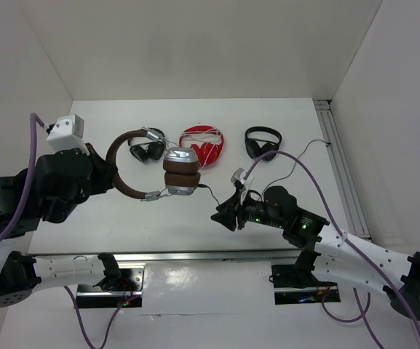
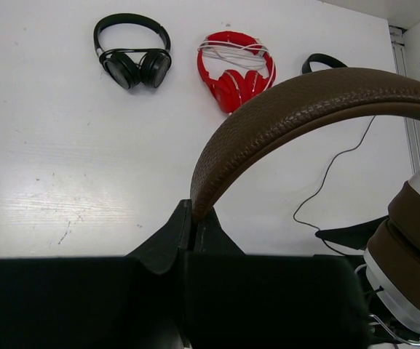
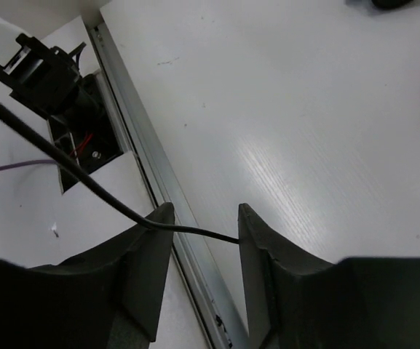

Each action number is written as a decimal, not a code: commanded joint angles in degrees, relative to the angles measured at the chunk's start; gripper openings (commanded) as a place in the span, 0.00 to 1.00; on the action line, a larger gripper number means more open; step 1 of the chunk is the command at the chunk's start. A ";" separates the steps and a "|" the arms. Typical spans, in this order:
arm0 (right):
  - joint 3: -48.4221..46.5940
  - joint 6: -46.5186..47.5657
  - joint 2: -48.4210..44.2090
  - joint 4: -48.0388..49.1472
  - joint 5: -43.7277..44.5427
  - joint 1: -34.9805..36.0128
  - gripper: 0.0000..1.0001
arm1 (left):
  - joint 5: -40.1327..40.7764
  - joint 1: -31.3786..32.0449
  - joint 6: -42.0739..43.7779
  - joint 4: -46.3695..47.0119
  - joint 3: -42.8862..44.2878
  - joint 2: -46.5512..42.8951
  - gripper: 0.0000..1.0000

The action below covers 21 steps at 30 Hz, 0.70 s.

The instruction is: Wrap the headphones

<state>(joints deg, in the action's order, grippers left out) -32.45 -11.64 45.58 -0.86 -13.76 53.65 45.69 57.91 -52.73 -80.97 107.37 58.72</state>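
The cable rests unpinched across the right gripper's open fingers [image 3: 201,232], so the robot's right gripper should close there first, before the left gripper brings the headphones [image 1: 182,171] over and turns them.
The headphones [image 1: 167,171], with a brown headband, brown pads and silver earcups, are held up over the table's left middle. My left gripper [image 1: 110,173] is shut on the headband [image 2: 282,109], with its tips [image 2: 193,214] pinching the band's edge. The earcups [image 2: 413,247] hang at the right. The thin dark cable [image 1: 211,193] runs from the earcups to my right gripper [image 1: 224,217]. That gripper [image 3: 206,218] is open, and the cable [image 3: 195,231] crosses the gap between its fingers. More cable trails right across the table [image 1: 308,151].
A small black pair [image 1: 146,147], a red pair with a white cord [image 1: 202,145] and another black pair [image 1: 262,141] lie in a row at the back. A metal rail [image 1: 195,256] runs along the near edge, and another [image 1: 344,182] along the right side.
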 commanded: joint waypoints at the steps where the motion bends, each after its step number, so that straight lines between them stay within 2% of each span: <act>1: 2.47 -0.58 -0.67 8.85 1.36 0.32 0.46 | 0.01 -0.25 -1.50 2.75 1.44 -1.41 0.00; 2: 2.48 -0.58 -0.67 9.99 1.98 0.32 0.39 | 0.01 -0.25 -1.50 2.75 1.44 -1.41 0.00; 4: 3.27 -0.58 -1.20 10.70 2.85 0.32 0.32 | 0.01 -0.25 -1.50 2.75 1.44 -1.94 0.00; 5: 3.88 -1.10 -1.20 10.71 3.64 0.32 0.22 | 0.01 -0.25 -1.50 2.75 1.44 -1.94 0.00; 8: 3.88 -1.11 -1.20 9.75 5.14 0.32 0.10 | 2.11 -0.25 -1.50 2.75 0.29 -2.56 0.00; 9: 3.88 -2.32 -1.20 7.83 6.45 0.32 0.00 | 2.82 -0.25 -0.98 2.75 -1.36 -3.08 0.00; 12: 1.43 -5.74 -1.89 -0.06 16.72 0.32 0.00 | 6.07 -0.25 0.77 3.79 -6.62 -3.69 0.00; 15: -2.87 -9.00 -3.30 -7.20 26.63 0.32 0.00 | 9.05 -0.25 5.87 10.62 -13.39 -5.19 0.00; 16: -4.02 -9.02 -4.18 -11.14 28.16 0.32 0.00 | 9.93 -0.25 8.32 12.05 -17.51 -5.89 0.00; 18: -7.79 -9.02 -4.71 -15.98 30.44 0.32 0.00 | 12.30 -0.25 8.87 13.38 -20.44 -4.94 0.00; 21: -13.77 -8.22 -4.10 -20.48 29.32 0.32 0.00 | 14.24 -0.25 10.01 13.38 -24.22 -1.42 0.00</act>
<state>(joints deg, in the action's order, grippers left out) -39.13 -19.09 42.33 -14.94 11.27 53.65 54.83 57.84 -45.12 -74.43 84.75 54.72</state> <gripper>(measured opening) 0.022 0.049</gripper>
